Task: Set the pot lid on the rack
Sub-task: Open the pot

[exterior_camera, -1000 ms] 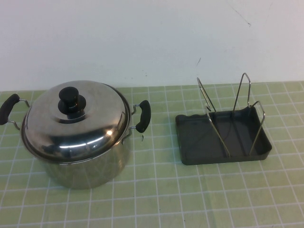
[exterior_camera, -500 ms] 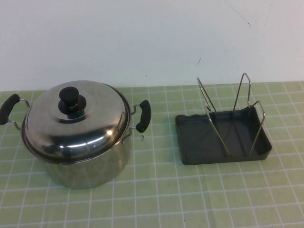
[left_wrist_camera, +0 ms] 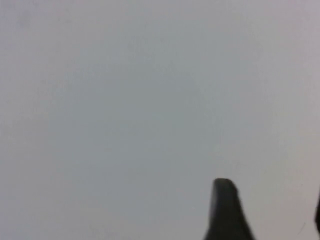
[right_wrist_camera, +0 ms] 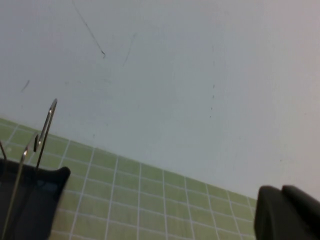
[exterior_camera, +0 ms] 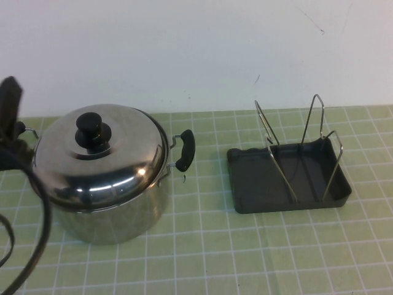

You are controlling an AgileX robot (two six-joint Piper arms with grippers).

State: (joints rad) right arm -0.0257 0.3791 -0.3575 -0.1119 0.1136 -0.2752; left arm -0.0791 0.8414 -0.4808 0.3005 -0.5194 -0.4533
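Note:
I expect the pot lid to come off right away when I lift its knob, because a dark gap shows between the lid and the pot's rim.
The shiny steel pot lid with its black knob sits closed on the steel pot at the left of the green mat. The dark grey rack with upright wire loops stands empty at the right; its corner also shows in the right wrist view. My left gripper is at the picture's left edge, beside the pot's left handle; in the left wrist view it faces the white wall, open and empty. My right gripper is shut and empty, out of the high view.
The pot's right black handle points toward the rack. A black cable from the left arm hangs in front of the pot's left side. A white wall rises behind the gridded green mat.
My left arm and its cable have come into the high view at the left edge, now covering the pot's left handle. Pot, lid and rack have not moved.

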